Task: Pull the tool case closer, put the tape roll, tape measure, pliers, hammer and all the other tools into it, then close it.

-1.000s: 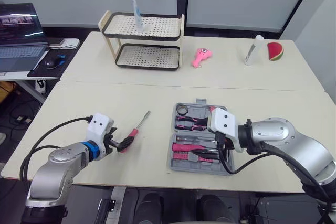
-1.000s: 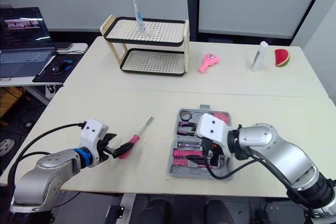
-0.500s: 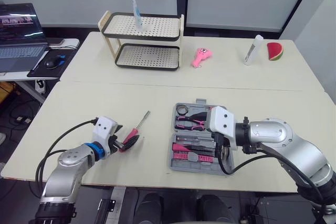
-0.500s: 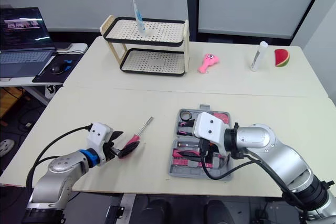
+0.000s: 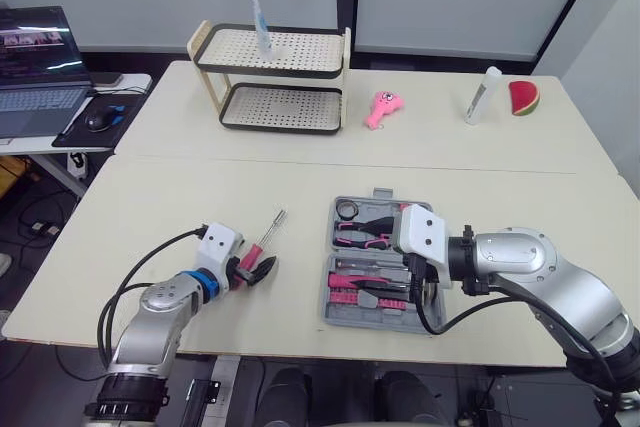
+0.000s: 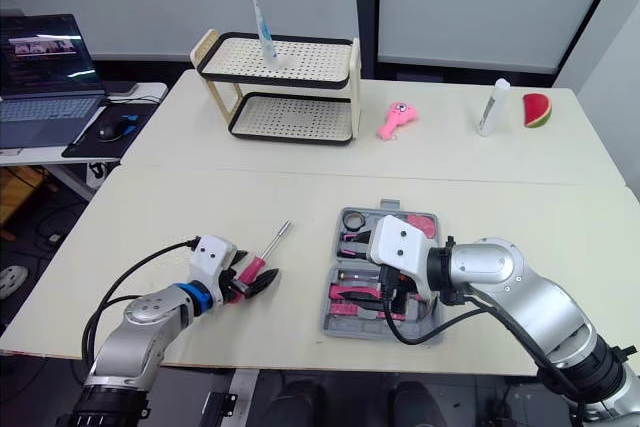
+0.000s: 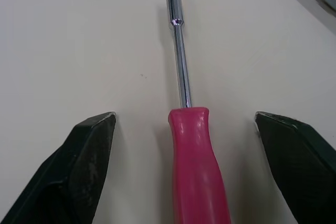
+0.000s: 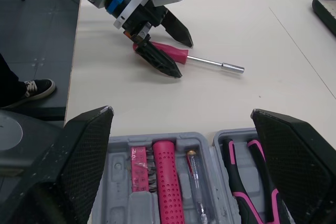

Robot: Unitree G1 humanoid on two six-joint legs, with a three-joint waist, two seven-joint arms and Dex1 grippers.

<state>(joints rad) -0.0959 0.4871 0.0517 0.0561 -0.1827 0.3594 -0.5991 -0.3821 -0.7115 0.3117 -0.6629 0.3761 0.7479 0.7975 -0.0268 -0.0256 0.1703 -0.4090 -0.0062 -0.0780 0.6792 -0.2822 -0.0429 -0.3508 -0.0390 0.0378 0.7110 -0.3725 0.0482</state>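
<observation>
An empty grey strip [image 5: 376,317] runs along the front edge of the tool case, so when the robot lowers the nut driver [image 5: 261,241], it will come to rest lengthwise in that strip.
A nut driver [image 7: 185,103] with a pink handle and a steel shaft lies on the cream table [image 5: 200,197], left of the tool case. My left gripper [image 7: 194,171] is open, one finger on each side of the pink handle [image 5: 256,251], low over the table. The grey tool case [image 5: 345,315] lies open near the front edge and holds pink-and-black pliers [image 8: 252,182], a pink-handled tool [image 8: 167,182] and other tools. Over its right half hangs my right gripper [image 8: 184,166], open with nothing between the fingers.
At the back stand a two-tier rack [image 5: 275,77], a pink toy [image 5: 382,107], a white bottle [image 5: 483,94] and a watermelon slice [image 5: 524,97]. A laptop [image 5: 35,57] sits on a side table at far left. A seam [image 5: 300,162] joins the two tables.
My left gripper has moved forward and right until its open fingers straddle the nut driver's handle. The right arm shifted slightly over the case, then held still.
</observation>
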